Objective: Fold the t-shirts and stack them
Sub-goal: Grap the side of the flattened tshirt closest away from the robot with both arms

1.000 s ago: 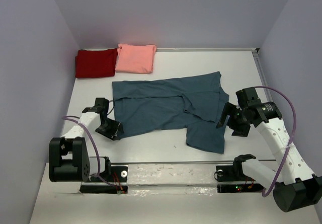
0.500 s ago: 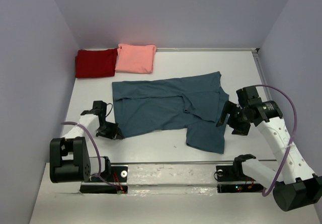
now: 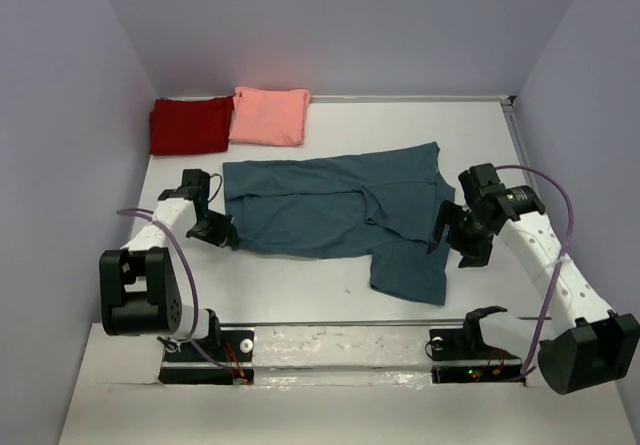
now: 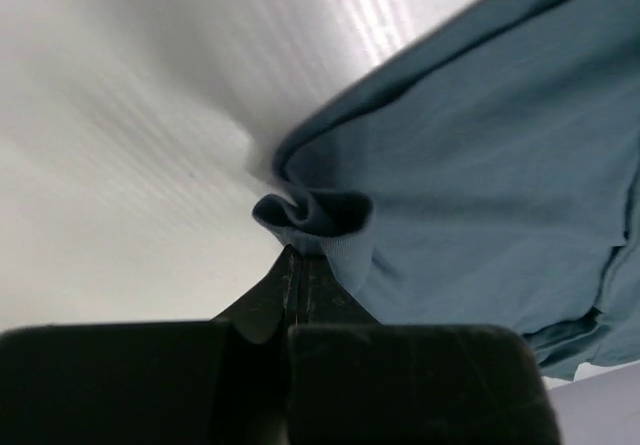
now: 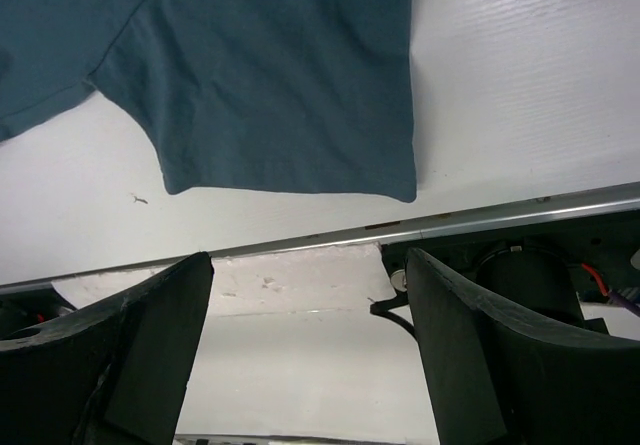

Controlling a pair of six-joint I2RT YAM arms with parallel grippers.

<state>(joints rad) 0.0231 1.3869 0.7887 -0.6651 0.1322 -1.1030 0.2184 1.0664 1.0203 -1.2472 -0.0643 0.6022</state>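
Note:
My right gripper should return toward the metal bar, since one part of the teal t-shirt (image 3: 408,269) sticks out that way, and grasp that part's near corner (image 3: 442,301).
The dark teal t-shirt (image 3: 330,213) lies spread across the middle of the table, one part hanging down toward the near edge at the right. My left gripper (image 3: 222,233) is at its left corner, shut on a bunched fold of the hem (image 4: 312,215); the rest of the teal cloth (image 4: 480,165) runs off to the right. My right gripper (image 3: 448,237) hovers open at the shirt's right edge with nothing between its fingers (image 5: 150,345). The teal cloth (image 5: 270,85) lies beyond them. A folded dark red t-shirt (image 3: 190,125) and a folded salmon-pink t-shirt (image 3: 270,115) lie side by side at the back left.
A metal rail (image 3: 340,325) runs along the near table edge between the two arm bases. Purple-grey walls close in the left, back and right sides. A small dark speck (image 3: 349,288) lies on the white table near the shirt's lower part.
My left gripper went from open to shut on the shirt's left corner, then moved away from the near edge, dragging that corner with it. The right gripper shifted slightly toward the back.

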